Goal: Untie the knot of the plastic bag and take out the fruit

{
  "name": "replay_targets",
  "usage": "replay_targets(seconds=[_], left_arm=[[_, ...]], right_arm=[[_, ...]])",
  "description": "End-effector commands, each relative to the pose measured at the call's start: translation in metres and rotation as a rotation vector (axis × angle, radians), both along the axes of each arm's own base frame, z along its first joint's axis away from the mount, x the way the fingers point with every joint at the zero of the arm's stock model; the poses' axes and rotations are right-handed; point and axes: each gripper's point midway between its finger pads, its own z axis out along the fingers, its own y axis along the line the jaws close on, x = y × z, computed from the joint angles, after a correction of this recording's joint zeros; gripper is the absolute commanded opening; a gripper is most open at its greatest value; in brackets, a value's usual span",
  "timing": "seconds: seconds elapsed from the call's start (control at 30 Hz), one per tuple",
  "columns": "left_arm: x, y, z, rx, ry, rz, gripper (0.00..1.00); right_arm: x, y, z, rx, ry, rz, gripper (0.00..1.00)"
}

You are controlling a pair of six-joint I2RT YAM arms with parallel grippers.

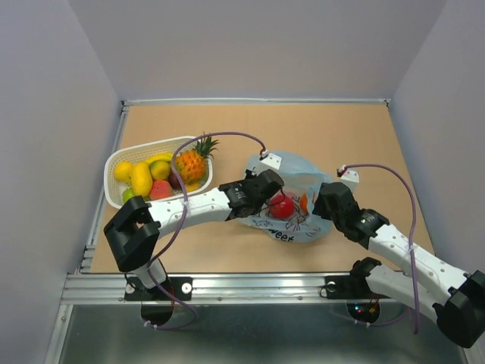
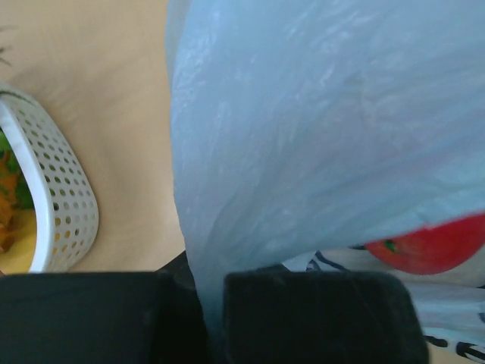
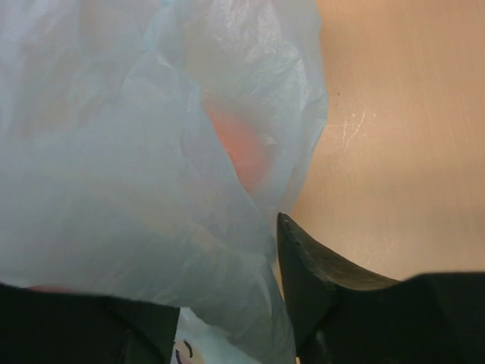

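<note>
The bag's edge (image 2: pixel 206 246) is in my shut left gripper, which should therefore open and reach inside for the orange fruit (image 1: pixel 304 203) while my right gripper keeps the bag open.
The light-blue plastic bag (image 1: pixel 299 224) with the "sweet" print lies at the table's middle, stretched between both grippers. No knot shows. A red apple (image 1: pixel 282 206) and an orange fruit (image 1: pixel 304 202) show inside it. My left gripper (image 1: pixel 265 189) is shut on the bag's left edge; in the left wrist view the film (image 2: pixel 303 136) is pinched in the gripper (image 2: pixel 211 284), with the apple (image 2: pixel 432 250) to the right. My right gripper (image 1: pixel 326 201) holds the bag's right edge; in the right wrist view bunched film (image 3: pixel 136 189) fills the gripper (image 3: pixel 227 303), and the orange fruit (image 3: pixel 239 148) shows through.
A white slotted basket (image 1: pixel 114 163) stands at the left, holding a pineapple (image 1: pixel 193 163), yellow fruit (image 1: pixel 140 178), a peach (image 1: pixel 160 189) and a green one (image 1: pixel 129 195). Its wall shows in the left wrist view (image 2: pixel 64 205). Grey walls ring the table.
</note>
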Motion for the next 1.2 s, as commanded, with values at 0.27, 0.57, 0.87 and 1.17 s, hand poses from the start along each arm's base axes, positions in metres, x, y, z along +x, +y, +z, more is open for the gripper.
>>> replay_targets(seconds=[0.27, 0.57, 0.87, 1.17], left_arm=[[0.006, 0.014, 0.040, -0.184, -0.027, 0.128, 0.80], [-0.031, 0.004, 0.103, -0.428, -0.026, 0.061, 0.92], [-0.073, -0.054, 0.083, -0.443, 0.048, -0.051, 0.86], [-0.049, -0.083, 0.044, -0.314, -0.063, -0.017, 0.95]], right_arm=[[0.004, -0.005, -0.007, -0.007, -0.014, -0.043, 0.07], [0.004, -0.004, -0.007, -0.006, -0.012, -0.034, 0.01], [0.004, 0.000, -0.007, 0.007, -0.010, -0.018, 0.01], [0.003, 0.003, -0.001, 0.035, -0.029, -0.002, 0.01]])
